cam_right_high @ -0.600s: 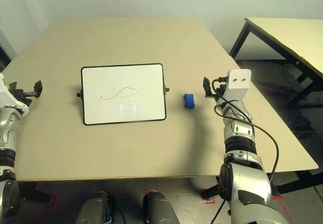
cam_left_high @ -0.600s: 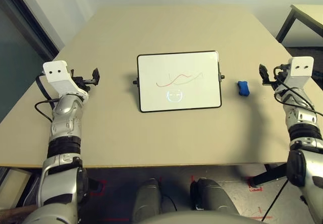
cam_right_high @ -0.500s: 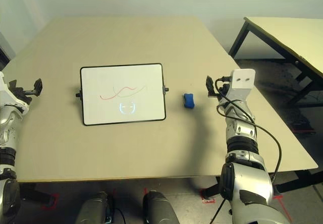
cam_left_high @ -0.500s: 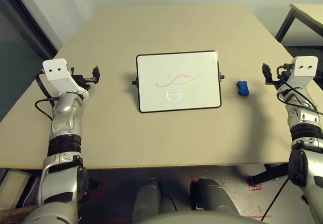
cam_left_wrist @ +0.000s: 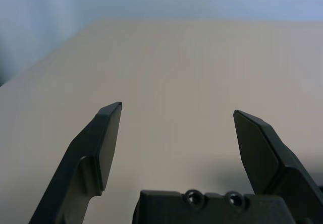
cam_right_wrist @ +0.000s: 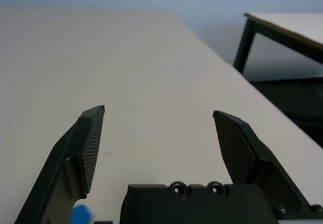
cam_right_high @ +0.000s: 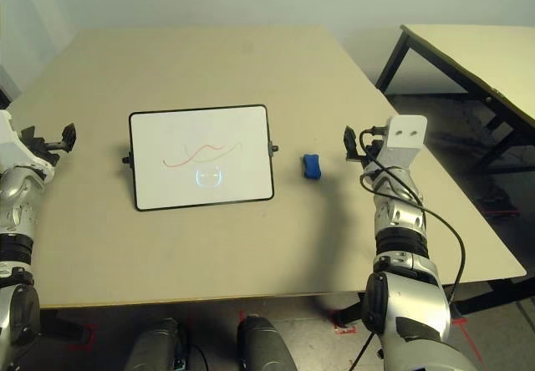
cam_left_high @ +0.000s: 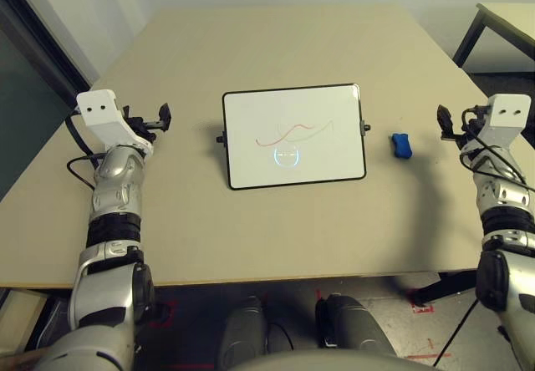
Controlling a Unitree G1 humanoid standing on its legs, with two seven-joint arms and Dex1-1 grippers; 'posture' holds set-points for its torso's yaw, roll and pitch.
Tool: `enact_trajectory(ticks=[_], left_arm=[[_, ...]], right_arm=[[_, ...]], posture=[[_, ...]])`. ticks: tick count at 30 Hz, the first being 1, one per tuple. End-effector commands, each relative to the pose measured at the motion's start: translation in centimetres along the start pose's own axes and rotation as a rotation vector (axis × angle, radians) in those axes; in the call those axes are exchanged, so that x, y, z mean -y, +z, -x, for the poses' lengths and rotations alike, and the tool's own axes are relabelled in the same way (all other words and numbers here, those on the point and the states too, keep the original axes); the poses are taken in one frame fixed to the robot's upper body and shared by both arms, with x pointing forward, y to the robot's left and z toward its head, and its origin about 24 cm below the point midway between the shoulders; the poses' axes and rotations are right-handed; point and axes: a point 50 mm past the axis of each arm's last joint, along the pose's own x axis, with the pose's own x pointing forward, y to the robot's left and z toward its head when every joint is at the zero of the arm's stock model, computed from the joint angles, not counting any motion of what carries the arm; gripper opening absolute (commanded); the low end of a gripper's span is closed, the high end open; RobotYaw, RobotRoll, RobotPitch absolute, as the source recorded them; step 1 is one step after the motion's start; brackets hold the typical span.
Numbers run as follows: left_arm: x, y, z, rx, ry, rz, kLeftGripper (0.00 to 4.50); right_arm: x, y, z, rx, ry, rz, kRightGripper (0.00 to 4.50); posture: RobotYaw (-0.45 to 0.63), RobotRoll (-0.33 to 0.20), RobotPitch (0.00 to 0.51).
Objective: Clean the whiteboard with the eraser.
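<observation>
I can see that the eraser (cam_left_high: 401, 145) is clear of the whiteboard and points the same way as my right gripper's open fingers, so I should keep moving until they are on both sides of the eraser's middle (cam_right_high: 312, 167).
The whiteboard (cam_left_high: 294, 134) stands propped up in the middle of the table, white with a thin black frame and thin red scribbles near its centre. The eraser (cam_left_high: 402, 145), a small bright blue block, rests on the table just right of the board; a corner of the eraser (cam_right_wrist: 81, 215) shows beside the right fingers. My right gripper (cam_left_high: 444, 124) hovers open a short way right of the eraser, nothing between its fingers (cam_right_wrist: 91, 143). My left gripper (cam_left_high: 164, 117) stands open left of the board, its fingers (cam_left_wrist: 107, 141) wide apart over bare table.
The beige table (cam_left_high: 276, 45) stretches bare behind and in front of the board. A second table (cam_right_high: 468, 45) with black legs stands off to the right, past a gap of floor. A dark panel (cam_left_high: 29, 95) runs along the left.
The right gripper has drawn a little to the right, away from the eraser, and the left arm has shifted slightly. The board and eraser are as before.
</observation>
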Motion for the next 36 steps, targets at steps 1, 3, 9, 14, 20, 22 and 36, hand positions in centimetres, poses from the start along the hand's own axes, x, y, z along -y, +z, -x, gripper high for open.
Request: enact_trajectory(ticks=[1,3,9,14,20,22,36], left_arm=[[1.0,1.5,1.0,-0.044,-0.156,0.002,4.50],[1.8,2.6,1.4,-0.055,-0.230,-0.017,4.50],[4.9,4.1,2.3,-0.128,-0.457,-0.039,4.50],[7.3,4.1,2.8,-0.178,-0.598,-0.031,4.50],[8.6,3.5,3.0,-0.219,-0.668,-0.029,4.50],[9.0,3.3,3.0,-0.224,-0.685,-0.036,4.50],[10.5,2.9,3.6,-0.269,-0.759,-0.030,4.50]], right_arm=[[-1.8,-0.2,0.6,-0.124,0.027,-0.015,4.47],[-2.5,-0.2,0.9,-0.188,0.027,-0.018,4.47],[-4.5,-0.5,1.0,-0.301,0.053,0.005,4.47],[-5.3,-1.9,0.8,-0.377,0.062,0.018,4.47],[-5.2,-3.7,0.6,-0.437,0.043,0.018,4.47],[-5.1,-4.3,0.5,-0.455,0.034,0.033,4.47],[-5.1,-5.6,0.2,-0.470,0.005,0.035,4.32]], posture=[[-0.03,0.000,0.050],[-0.02,0.000,0.050],[-0.01,0.000,0.051],[-0.01,0.000,0.058],[0.00,0.000,0.067],[0.00,0.000,0.071],[0.01,0.000,0.084]])
